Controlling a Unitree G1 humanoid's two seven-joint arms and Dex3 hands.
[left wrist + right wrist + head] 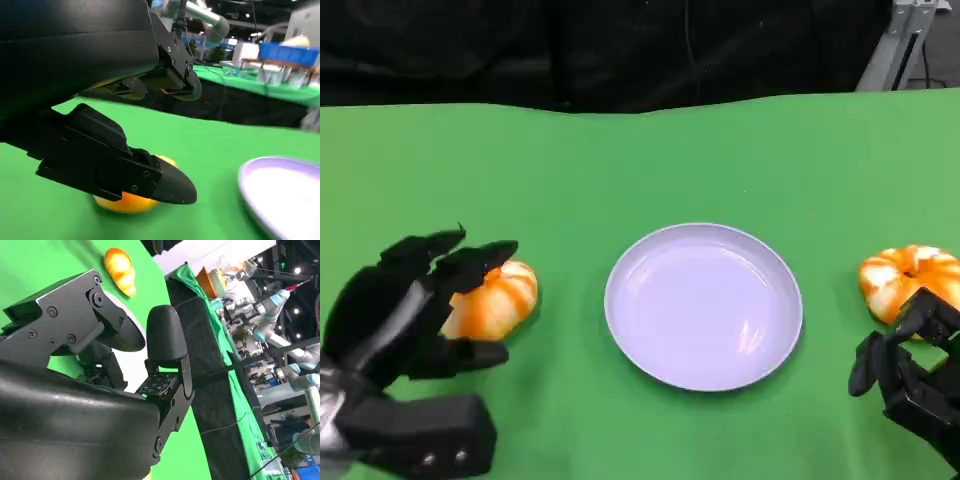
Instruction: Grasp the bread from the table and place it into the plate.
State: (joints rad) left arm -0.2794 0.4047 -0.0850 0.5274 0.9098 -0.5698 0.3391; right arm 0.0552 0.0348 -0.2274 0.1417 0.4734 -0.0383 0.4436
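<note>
The orange bread stands up on its narrow edge. So it should tip flat and stay in place when I let it go into the plate.
An orange, pumpkin-shaped bread lies on the green table left of the pale lilac plate. My left hand is spread around it, fingers arched over its top and thumb low at its near side. In the left wrist view the thumb crosses in front of the bread, the fingers hover apart above it, and the plate shows beside it. My right hand rests near the table's front right, fingers loosely curved and holding nothing. The right wrist view shows its fingers apart.
A second orange bread lies right of the plate, just beyond my right hand. A bread also shows in the right wrist view. The table's far edge meets a black backdrop, and open green cloth surrounds the plate.
</note>
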